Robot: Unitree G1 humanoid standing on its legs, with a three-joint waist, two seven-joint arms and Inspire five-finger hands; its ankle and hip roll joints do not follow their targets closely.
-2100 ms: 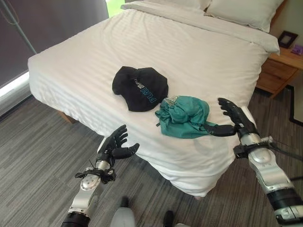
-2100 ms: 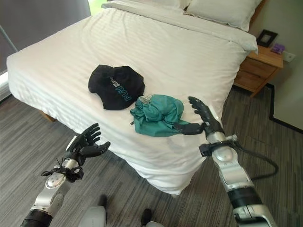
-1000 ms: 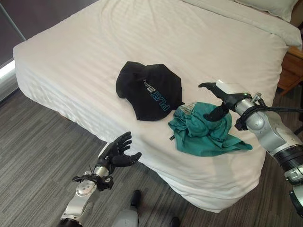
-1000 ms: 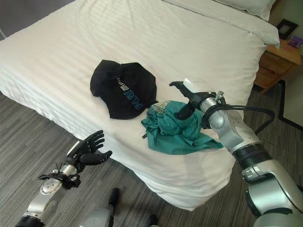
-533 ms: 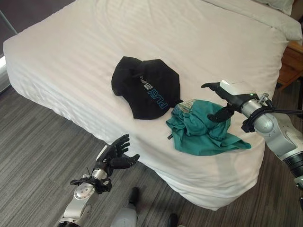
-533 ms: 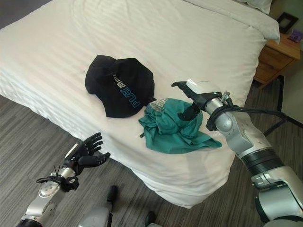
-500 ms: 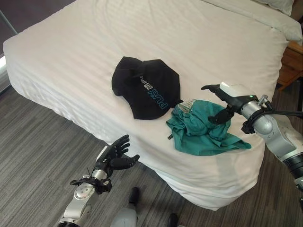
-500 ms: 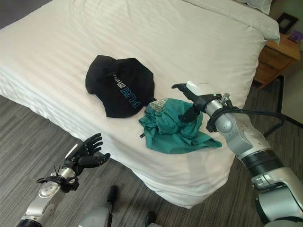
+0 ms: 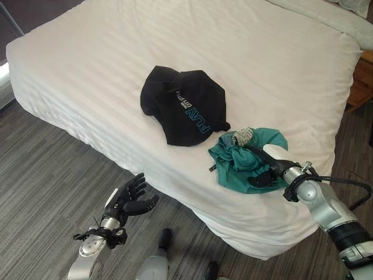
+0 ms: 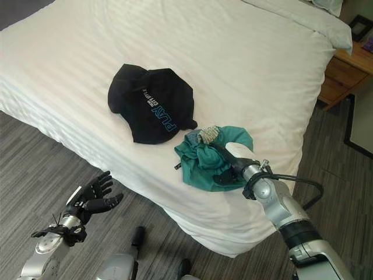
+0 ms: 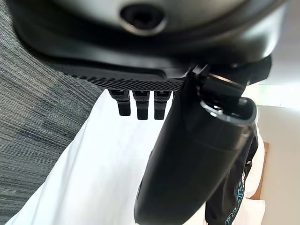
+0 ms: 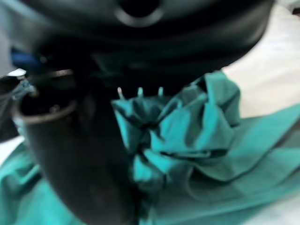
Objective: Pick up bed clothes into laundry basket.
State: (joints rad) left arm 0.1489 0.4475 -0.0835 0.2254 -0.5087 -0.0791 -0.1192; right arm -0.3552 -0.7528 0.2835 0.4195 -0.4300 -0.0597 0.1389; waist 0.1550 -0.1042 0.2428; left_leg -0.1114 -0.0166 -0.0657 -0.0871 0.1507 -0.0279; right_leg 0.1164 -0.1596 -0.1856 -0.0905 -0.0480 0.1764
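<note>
The black T-shirt (image 9: 179, 105) is bunched up small with its blue print (image 9: 197, 118) up, so it will hang down as a short bundle with the print showing when I carry it.
A teal garment (image 9: 228, 168) lies crumpled near the bed's near right corner. My right hand (image 9: 269, 165) rests on its right side with fingers and thumb open around the cloth. The right wrist view shows teal folds (image 12: 187, 131) bunched between the thumb (image 12: 70, 154) and the fingers. A black T-shirt (image 9: 183, 111) with blue print lies flat just beyond and left of the teal garment, touching it at one corner. My left hand (image 9: 125, 201) hangs open over the floor, beside the bed's near edge and holding nothing.
The white bed (image 9: 87, 64) spreads across most of the view, its near edge dropping to grey wood-pattern floor (image 9: 46, 175). A wooden nightstand (image 10: 338, 70) stands at the bed's far right side, with a pillow (image 10: 326, 4) beyond it.
My right hand has dropped from above the teal garment onto it. The cloth is more bunched than before. My left hand has sunk a little lower.
</note>
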